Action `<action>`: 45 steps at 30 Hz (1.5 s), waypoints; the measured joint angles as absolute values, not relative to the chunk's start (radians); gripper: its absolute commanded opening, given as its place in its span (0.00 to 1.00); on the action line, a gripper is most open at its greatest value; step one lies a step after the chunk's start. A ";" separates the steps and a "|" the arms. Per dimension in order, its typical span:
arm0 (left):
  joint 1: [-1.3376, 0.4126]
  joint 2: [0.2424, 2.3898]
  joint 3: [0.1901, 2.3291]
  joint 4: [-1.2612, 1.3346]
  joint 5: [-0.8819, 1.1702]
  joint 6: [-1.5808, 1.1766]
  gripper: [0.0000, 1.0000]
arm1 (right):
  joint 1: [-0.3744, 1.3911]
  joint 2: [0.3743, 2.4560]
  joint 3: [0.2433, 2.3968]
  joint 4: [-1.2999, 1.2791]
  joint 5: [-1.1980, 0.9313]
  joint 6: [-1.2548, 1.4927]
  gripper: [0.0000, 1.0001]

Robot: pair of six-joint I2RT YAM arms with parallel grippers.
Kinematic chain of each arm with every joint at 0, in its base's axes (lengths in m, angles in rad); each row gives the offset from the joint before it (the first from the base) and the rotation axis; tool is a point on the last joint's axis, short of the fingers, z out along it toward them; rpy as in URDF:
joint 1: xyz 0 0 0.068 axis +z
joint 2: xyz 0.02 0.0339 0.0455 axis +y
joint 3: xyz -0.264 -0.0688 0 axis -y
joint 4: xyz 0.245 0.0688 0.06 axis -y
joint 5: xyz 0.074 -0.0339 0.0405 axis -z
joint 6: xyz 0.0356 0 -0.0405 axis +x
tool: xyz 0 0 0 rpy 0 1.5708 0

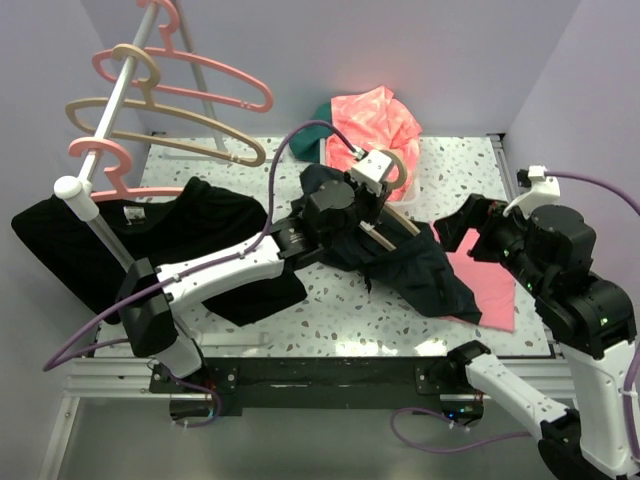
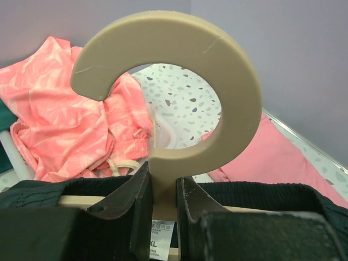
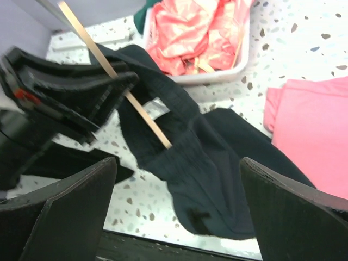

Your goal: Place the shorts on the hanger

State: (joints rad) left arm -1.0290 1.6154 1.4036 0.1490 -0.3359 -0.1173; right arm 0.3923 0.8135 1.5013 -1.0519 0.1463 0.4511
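The beige hanger (image 1: 402, 218) will come along when the robot carries the dark shorts by the waistband's end, because the hanger bar's end (image 3: 166, 144) is tucked in the waistband.
My left gripper (image 1: 385, 180) is shut on the neck of a beige hanger (image 2: 179, 70), just below its hook (image 1: 400, 166). The dark shorts (image 1: 415, 265) hang over the hanger's bar and trail down onto the table; they also show in the right wrist view (image 3: 217, 163), with the thin beige bar (image 3: 138, 111) running into the waistband. A white size label (image 2: 162, 234) shows between my left fingers (image 2: 136, 201). My right gripper (image 1: 468, 228) is open and empty, held above the table to the right of the shorts.
A black T-shirt (image 1: 180, 235) hangs from the rack at the left. A pink cloth (image 1: 490, 285) lies flat at the right. A white bin (image 3: 217, 73) with salmon-pink garments (image 1: 375, 120) stands at the back. A rack (image 1: 110, 110) with pink and beige hangers stands at the back left.
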 measured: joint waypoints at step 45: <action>-0.909 1.587 1.411 0.136 -0.062 -0.128 0.00 | 0.392 0.697 1.128 -0.978 -0.046 0.309 0.42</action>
State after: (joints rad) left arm -0.9089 1.5867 1.4109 0.1364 -0.0616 -0.1276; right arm 0.3923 0.6971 1.1282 -0.9783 -0.0460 0.3092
